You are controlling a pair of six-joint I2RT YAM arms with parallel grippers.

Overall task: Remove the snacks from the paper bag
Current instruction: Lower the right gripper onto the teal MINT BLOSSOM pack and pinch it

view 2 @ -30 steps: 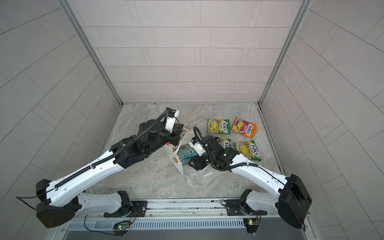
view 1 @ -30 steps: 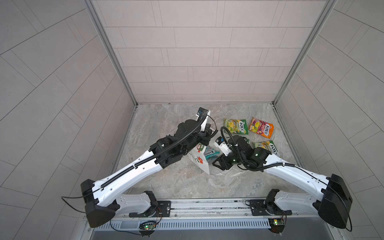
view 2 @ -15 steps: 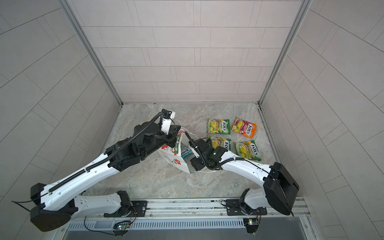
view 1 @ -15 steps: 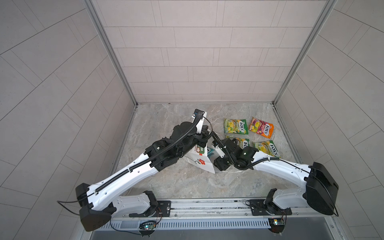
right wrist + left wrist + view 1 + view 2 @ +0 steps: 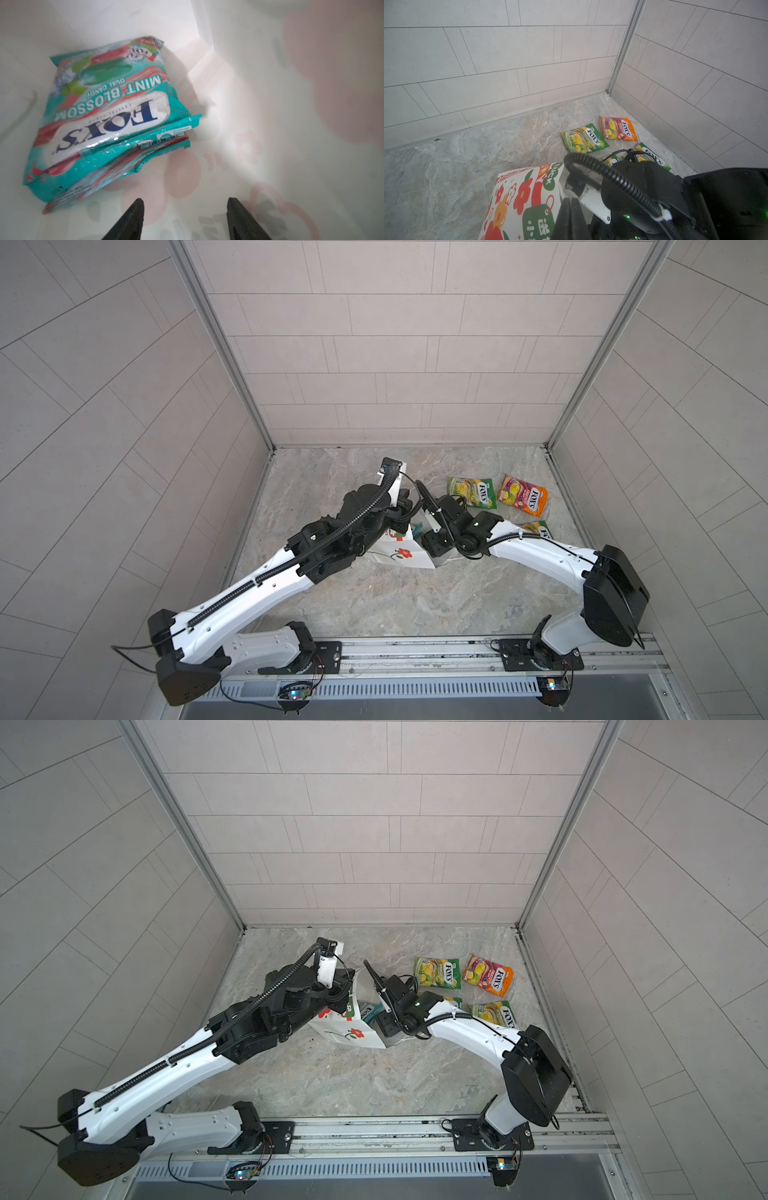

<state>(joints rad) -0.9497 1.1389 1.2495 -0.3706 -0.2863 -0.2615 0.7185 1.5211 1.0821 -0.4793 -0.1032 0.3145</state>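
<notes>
I see separate edges (image 5: 170, 140) on the stacked teal-red snacks, so I expect the top snack (image 5: 108, 104) to come out alone when I lift it, leaving the lower snack behind.
The white paper bag (image 5: 400, 554) with a red flower lies tilted at mid-table, also in a top view (image 5: 349, 1034). In the left wrist view my left gripper (image 5: 570, 204) is shut on the rim of the paper bag (image 5: 519, 193). My right gripper (image 5: 185, 207) is open inside the bag, empty, just short of two stacked teal-red snacks (image 5: 108, 116). A teal packet edge (image 5: 368, 1011) shows at the bag's mouth. On the table to the right lie a green-yellow packet (image 5: 471, 491), an orange-pink one (image 5: 523, 499) and another green-yellow one (image 5: 496, 1013).
A further green-yellow packet (image 5: 453, 1002) is half hidden under the right arm (image 5: 457, 1023). Tiled walls close the table at the back and both sides. The metal rail (image 5: 415, 649) with both arm bases runs along the front edge.
My right arm has swung in toward the bag and its open gripper has gone into the mouth. The left arm has kept its hold and shifted slightly.
</notes>
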